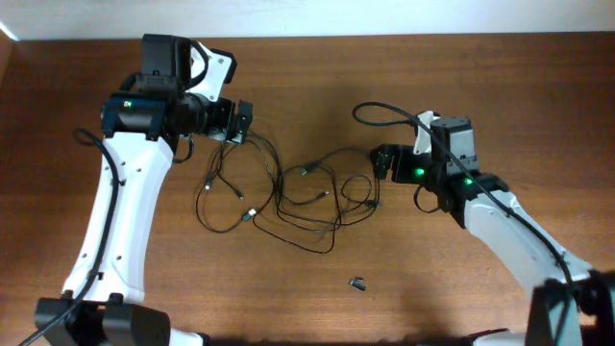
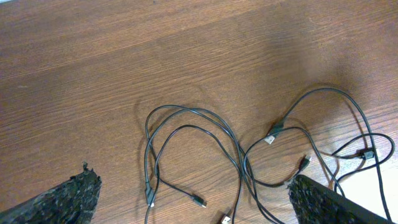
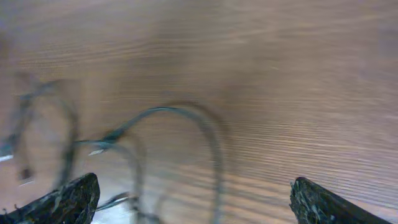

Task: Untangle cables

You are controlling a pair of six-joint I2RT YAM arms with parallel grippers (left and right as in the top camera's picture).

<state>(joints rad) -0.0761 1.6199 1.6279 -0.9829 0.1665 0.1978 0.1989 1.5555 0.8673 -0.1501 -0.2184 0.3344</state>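
The wide arc ends in a loose plug [image 2: 273, 132], so that black cable [image 2: 333, 88] will slip clear and leave the neighbouring loop lying when I pull it.
Thin black cables [image 1: 307, 171] lie in a loose tangle on the wooden table [image 1: 480, 77], between the two arms. My left gripper [image 1: 240, 120] is open at the tangle's upper left edge, with nothing between its fingers. In the left wrist view, looping strands and small plugs [image 2: 239, 149] lie beyond and between the spread fingertips [image 2: 68, 199] of that gripper [image 2: 193, 200]. My right gripper [image 1: 382, 161] is open at the tangle's right edge. Its wrist view is blurred. It shows a cable loop [image 3: 214, 140] on the wood ahead of the empty right gripper [image 3: 193, 202].
A tiny dark stubby piece [image 1: 357, 283] lies alone on the table below the tangle. A thicker black arm cable [image 1: 380, 108] arcs over the table beside the right wrist. Bare wood lies along the far edge and lower middle.
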